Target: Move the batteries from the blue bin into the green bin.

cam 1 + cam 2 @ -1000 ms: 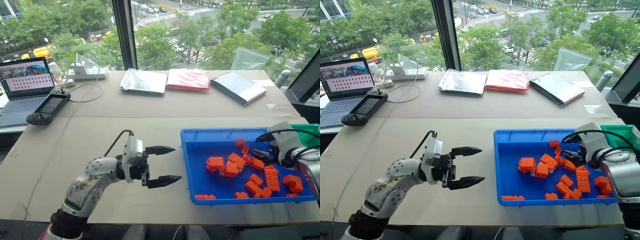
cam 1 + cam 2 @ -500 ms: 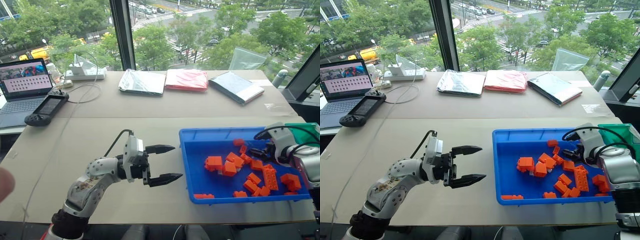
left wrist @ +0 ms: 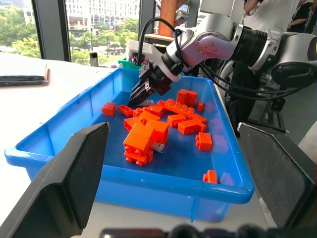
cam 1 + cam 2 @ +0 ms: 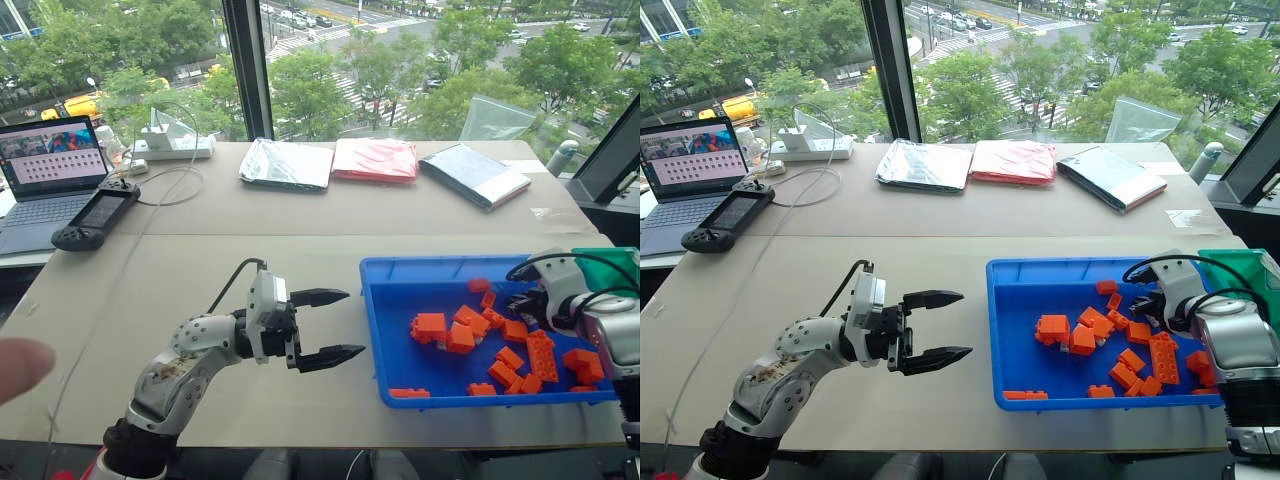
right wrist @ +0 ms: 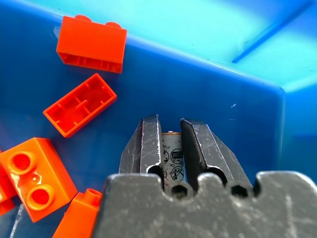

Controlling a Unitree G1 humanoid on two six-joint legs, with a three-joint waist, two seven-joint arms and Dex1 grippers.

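Note:
My right gripper is holding the battery (image 5: 173, 156) by its sides with its fingers, clear of the orange bricks, so I should keep carrying it until it hangs over the green bin (image 4: 611, 264).
The blue bin (image 4: 384, 276) lies on the table at the right, scattered with orange bricks (image 4: 460, 333). My right gripper (image 5: 170, 130) reaches down into the bin's far right part, shut on a slim silvery-grey battery (image 5: 171, 154) that lies between its fingers on the bin floor. The left wrist view has that gripper (image 3: 139, 96) tip-down among the bricks. The green bin (image 4: 623, 259) stands just beyond the blue bin's right end, mostly behind my right arm. My left gripper (image 4: 338, 324) hovers open over bare table left of the blue bin, pointing at it, holding nothing.
A laptop (image 4: 48, 170) and a black game controller (image 4: 97, 217) sit at the far left, with a power strip (image 4: 172, 148) behind. Three flat bags (image 4: 376, 159) lie along the far edge. A person's hand (image 4: 22, 368) shows at the left edge.
My right gripper's fingers have closed on the battery inside the blue bin. A person's hand has come into view at the left edge. My left arm has stayed still.

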